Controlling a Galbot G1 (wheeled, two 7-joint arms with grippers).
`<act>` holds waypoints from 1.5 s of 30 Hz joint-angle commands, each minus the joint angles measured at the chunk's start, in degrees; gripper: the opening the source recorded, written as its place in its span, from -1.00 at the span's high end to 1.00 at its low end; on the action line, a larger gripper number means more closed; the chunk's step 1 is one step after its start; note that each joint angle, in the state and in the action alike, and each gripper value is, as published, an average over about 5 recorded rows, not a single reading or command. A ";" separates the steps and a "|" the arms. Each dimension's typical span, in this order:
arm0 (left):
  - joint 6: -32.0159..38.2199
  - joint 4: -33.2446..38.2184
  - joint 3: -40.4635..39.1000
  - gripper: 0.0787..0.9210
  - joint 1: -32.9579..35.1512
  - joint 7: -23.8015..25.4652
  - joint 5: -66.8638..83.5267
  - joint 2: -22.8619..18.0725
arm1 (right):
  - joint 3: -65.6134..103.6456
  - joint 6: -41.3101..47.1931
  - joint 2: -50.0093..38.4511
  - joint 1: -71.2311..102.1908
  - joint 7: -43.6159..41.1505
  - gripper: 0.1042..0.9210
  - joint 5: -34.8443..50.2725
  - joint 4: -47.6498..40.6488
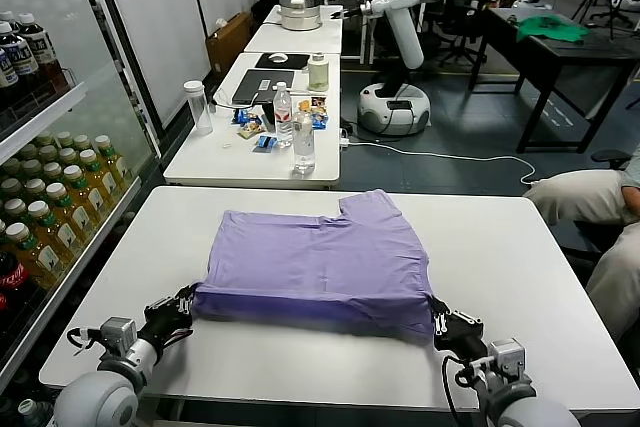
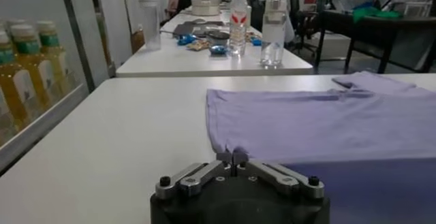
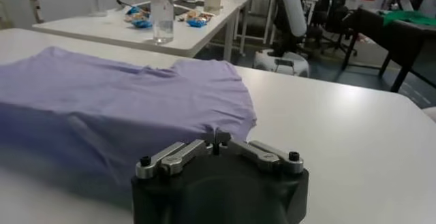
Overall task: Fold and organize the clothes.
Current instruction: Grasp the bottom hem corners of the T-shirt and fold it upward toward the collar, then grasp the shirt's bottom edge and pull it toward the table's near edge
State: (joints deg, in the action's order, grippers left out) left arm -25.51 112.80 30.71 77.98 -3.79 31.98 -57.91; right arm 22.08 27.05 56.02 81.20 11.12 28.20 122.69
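My left gripper and my right gripper should lower the T-shirt's near edge [image 1: 310,307] and then pull the T-shirt closer, because the T-shirt's sleeve [image 1: 370,206] reaches the table's far edge.
A lavender T-shirt [image 1: 320,257] lies on the white table [image 1: 520,267], folded over on itself, with one sleeve pointing toward the far side. Its near folded edge is held a little above the tabletop. My left gripper [image 1: 190,299] pinches the near left corner of that edge. In the left wrist view the gripper [image 2: 232,155] has its jaws nearly together on the cloth [image 2: 320,123]. My right gripper [image 1: 437,315] grips the near right corner. The right wrist view shows that gripper [image 3: 216,139] with its tips closed on the fabric's edge.
A second white table [image 1: 215,162] behind carries water bottles [image 1: 303,142], snacks and a laptop. A glass-fronted cooler of drinks [image 1: 50,217] stands at the left. A seated person's legs [image 1: 590,202] are at the right. Farther back are a white robot [image 1: 400,7] and a green cloth [image 1: 550,27].
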 commanded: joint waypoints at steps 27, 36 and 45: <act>-6.03 -1.13 0.01 -0.74 3.94 -3.00 2.56 -1.68 | -0.10 0.43 1.58 7.72 3.42 -0.61 4.98 -1.33; -5.47 -2.19 -0.32 -0.22 2.79 -2.78 3.51 -2.26 | -1.26 -0.85 2.21 5.80 3.26 0.02 6.07 -2.75; -4.58 0.04 -0.51 0.40 3.64 -2.60 2.68 -2.64 | 0.78 -2.49 1.11 5.76 1.29 0.65 7.55 -1.77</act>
State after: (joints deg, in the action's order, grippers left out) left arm -30.07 112.00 30.06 80.48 -6.60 34.63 -60.37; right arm 21.89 25.73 57.65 86.64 12.97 34.61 120.46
